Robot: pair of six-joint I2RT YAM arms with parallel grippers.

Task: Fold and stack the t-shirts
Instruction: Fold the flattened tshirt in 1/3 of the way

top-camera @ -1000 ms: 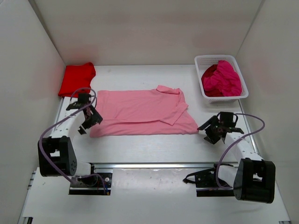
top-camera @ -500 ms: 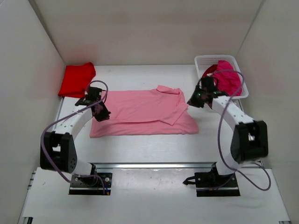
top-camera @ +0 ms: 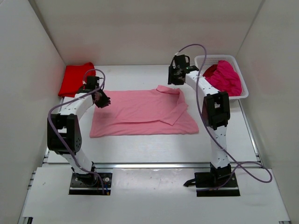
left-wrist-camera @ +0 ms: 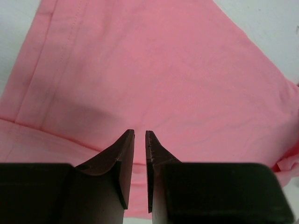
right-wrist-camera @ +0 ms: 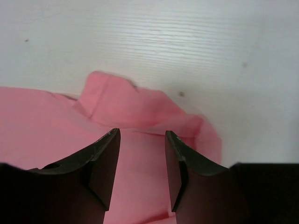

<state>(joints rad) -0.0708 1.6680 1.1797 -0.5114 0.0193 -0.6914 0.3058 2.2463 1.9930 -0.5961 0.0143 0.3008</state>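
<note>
The back edge of the light pink t-shirt is folded over in a flap (top-camera: 174, 90). My right gripper should first pinch the flap's end (top-camera: 160, 87) and pull it toward the basket.
A light pink t-shirt (top-camera: 142, 112) lies spread flat mid-table. My left gripper (top-camera: 100, 99) hovers over its back-left corner. In the left wrist view its jaws (left-wrist-camera: 139, 132) stand a narrow slit apart above the pink cloth (left-wrist-camera: 163, 70), with nothing pinched. My right gripper (top-camera: 175, 77) reaches to the shirt's back edge near the collar. It is open (right-wrist-camera: 141, 131) over a folded pink flap (right-wrist-camera: 131, 107) and holds nothing. A red t-shirt (top-camera: 76, 79) lies folded at the back left. Magenta t-shirts (top-camera: 224, 77) are heaped in the basket.
The white mesh basket (top-camera: 201, 60) stands at the back right, just right of the right gripper. White walls enclose the table on three sides. A metal rail (top-camera: 154, 164) runs along the table's near edge just behind the arm bases.
The right arm swung from the shirt's front-right corner to its back edge by the collar. The left gripper moved back along the left edge to the corner, and its jaws narrowed.
</note>
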